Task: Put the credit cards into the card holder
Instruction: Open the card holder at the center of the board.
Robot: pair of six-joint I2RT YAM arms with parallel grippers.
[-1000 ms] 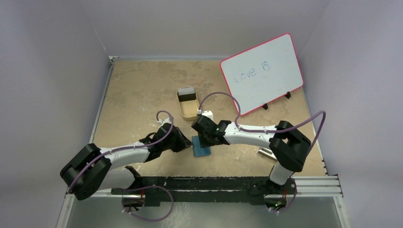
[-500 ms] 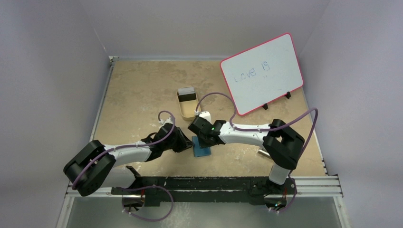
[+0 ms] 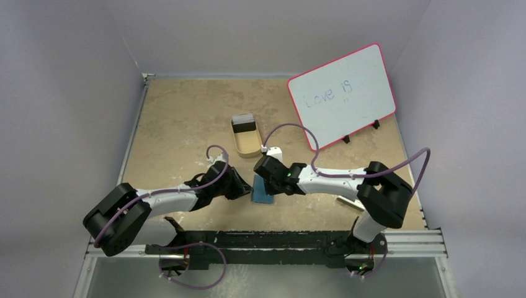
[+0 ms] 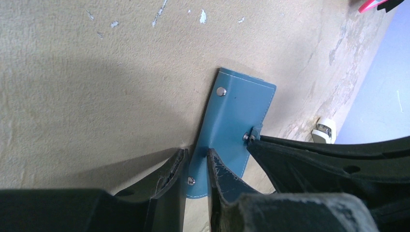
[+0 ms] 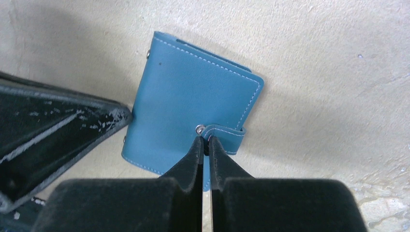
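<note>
The snap tab in my right gripper wraps upward from the card holder's bottom cover, so I should lift the card holder by the snap tab before I spread the covers.
The teal-blue card holder lies closed on the table between my two grippers. In the left wrist view, my left gripper is shut on the near edge of the card holder. In the right wrist view, my right gripper is shut on the small snap tab at the edge of the card holder. The credit cards, pale grey and dark, sit in the tan oval tray behind the card holder.
The white piece just behind my right gripper is part of the arm. A pink-framed whiteboard stands propped at the back right. A thin pale object lies by the right arm.
</note>
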